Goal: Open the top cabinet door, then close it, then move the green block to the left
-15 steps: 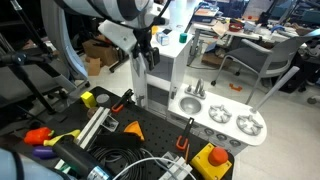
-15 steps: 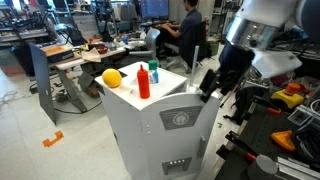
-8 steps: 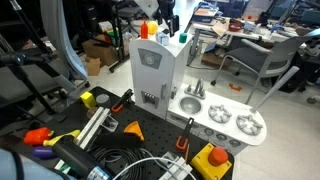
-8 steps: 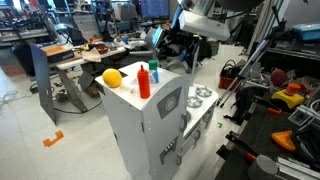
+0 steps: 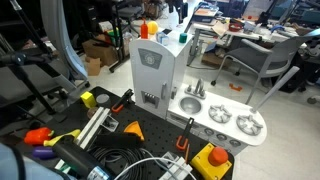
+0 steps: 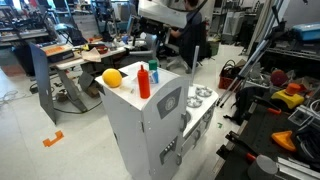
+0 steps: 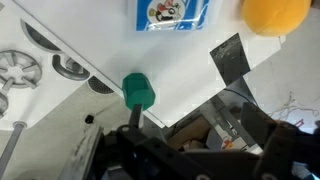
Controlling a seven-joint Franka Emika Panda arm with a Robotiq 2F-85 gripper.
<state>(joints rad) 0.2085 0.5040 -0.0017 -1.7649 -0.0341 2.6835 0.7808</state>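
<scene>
I should shift over the block's middle before lowering and closing, because the green block (image 7: 138,91) stands ahead of one finger, off the middle of my gripper's opening.
The top cabinet door (image 5: 150,72) is the pale front panel of the toy kitchen's tower, and it lies shut flat; it also shows in an exterior view (image 6: 172,112). The small teal green block (image 5: 183,37) stands on the tower's white top near its edge. In the wrist view the green block (image 7: 137,92) lies just ahead of my left finger. My gripper (image 7: 205,150) hovers above the tower top, fingers apart and empty. In an exterior view the gripper (image 5: 176,14) is high over the block.
A yellow ball (image 6: 112,77), a red bottle (image 6: 143,80) and a blue-and-white carton share the tower top. The low white counter with silver burners (image 5: 235,122) juts out beside the tower. Cables and orange and yellow parts (image 5: 215,158) litter the black table.
A second ago my gripper was at the open door's edge. The door swung shut, and my gripper has risen over the tower top, above the green block.
</scene>
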